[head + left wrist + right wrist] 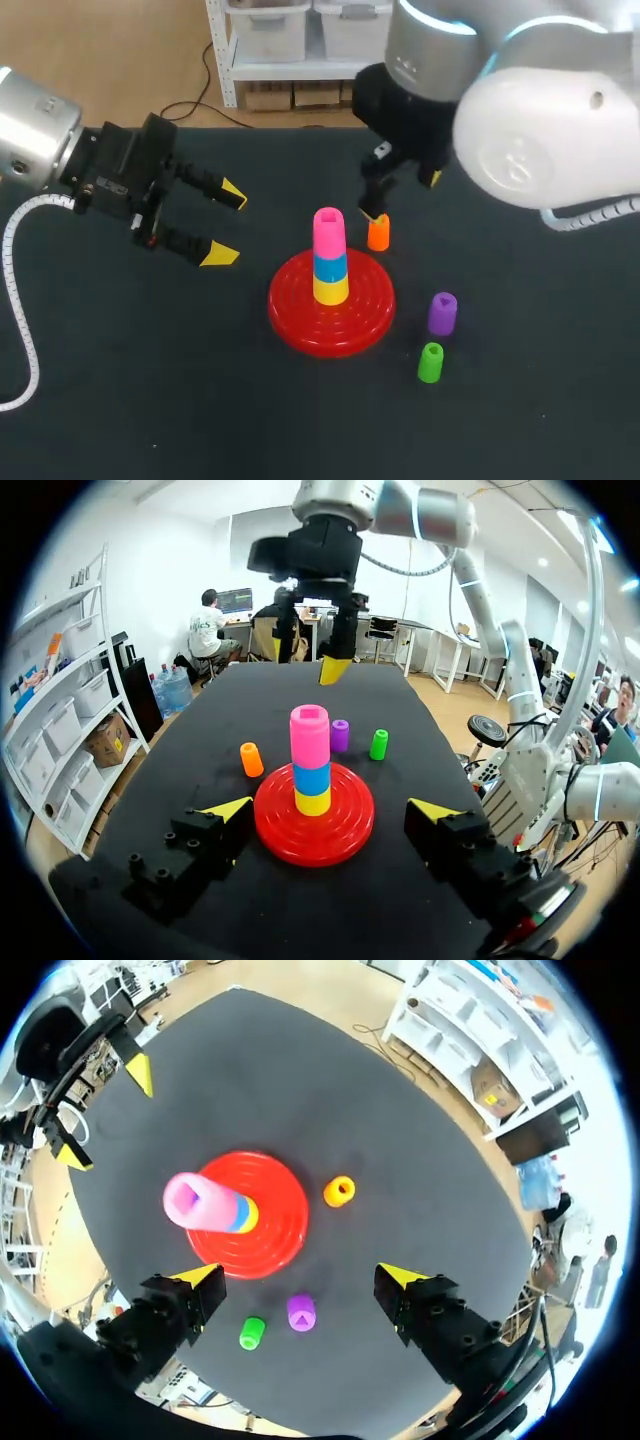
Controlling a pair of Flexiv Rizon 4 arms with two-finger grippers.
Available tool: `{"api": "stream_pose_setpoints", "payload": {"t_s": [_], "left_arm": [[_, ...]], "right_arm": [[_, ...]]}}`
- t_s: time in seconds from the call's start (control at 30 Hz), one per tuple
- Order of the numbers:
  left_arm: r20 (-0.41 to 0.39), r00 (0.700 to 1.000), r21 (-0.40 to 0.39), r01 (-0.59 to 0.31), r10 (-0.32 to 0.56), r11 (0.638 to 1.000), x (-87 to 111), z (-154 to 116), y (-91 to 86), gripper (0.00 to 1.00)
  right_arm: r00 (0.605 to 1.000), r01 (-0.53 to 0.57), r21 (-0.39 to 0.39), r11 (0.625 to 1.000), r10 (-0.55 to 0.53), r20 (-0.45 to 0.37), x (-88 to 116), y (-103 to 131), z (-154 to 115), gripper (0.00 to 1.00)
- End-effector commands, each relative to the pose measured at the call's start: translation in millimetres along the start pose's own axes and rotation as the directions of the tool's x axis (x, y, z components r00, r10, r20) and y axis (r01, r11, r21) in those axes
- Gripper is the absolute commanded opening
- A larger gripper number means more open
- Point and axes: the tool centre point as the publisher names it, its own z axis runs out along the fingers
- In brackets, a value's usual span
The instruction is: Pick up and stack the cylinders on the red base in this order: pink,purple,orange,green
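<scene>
I see that the blue band (330,268) looks shorter than the pink cylinder, so I expect the purple cylinder (441,314) to slide down over the pink cylinder's top when I stack it.
The red base (300,325) carries a stack of a yellow, a blue and a pink cylinder (329,232), pink uppermost. An orange cylinder (378,233) stands just behind the base on its right. The purple cylinder (442,313) and the green cylinder (430,362) stand to the right of the base. My right gripper (403,197) hangs open and empty high over the table. In its wrist view (300,1276) the base (270,1230), the orange (340,1191), purple (301,1312) and green (252,1333) cylinders all lie below it. My left gripper (227,225) is open left of the base.
The table is covered in dark cloth, and only the base and the cylinders stand on it. In the left wrist view my left gripper (330,810) faces the base (345,825), with the right arm's gripper (310,660) hanging beyond the stack.
</scene>
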Motion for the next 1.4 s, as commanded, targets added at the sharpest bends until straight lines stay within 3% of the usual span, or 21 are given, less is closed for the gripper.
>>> {"api": "stream_pose_setpoints", "payload": {"t_s": [0.03,0.4,0.63,1.07,1.4], "left_arm": [[0.003,1.000,-0.001,-0.003,0.003,1.000,1.4,0,-0.4,1.00],[0.003,1.000,-0.001,-0.003,0.003,1.000,1.4,0,-0.4,1.00],[0.003,1.000,-0.001,-0.003,0.003,1.000,1.4,0,-0.4,1.00],[0.003,1.000,-0.001,-0.003,0.003,1.000,1.4,0,-0.4,1.00],[0.003,1.000,-0.001,-0.003,0.003,1.000,1.4,0,-0.4,1.00]], "right_arm": [[0.999,-0.024,-0.010,1.000,0.024,0.048,14,-6,11,1.00],[0.985,-0.167,0.007,0.986,0.167,-0.049,45,-14,48,1.00],[0.943,-0.313,0.044,0.949,0.316,-0.101,55,-9,66,1.00],[0.896,-0.433,0.051,0.900,0.436,-0.087,76,-1,90,1.00],[0.857,-0.497,0.101,0.862,0.506,-0.096,89,-1,99,1.00]]}}
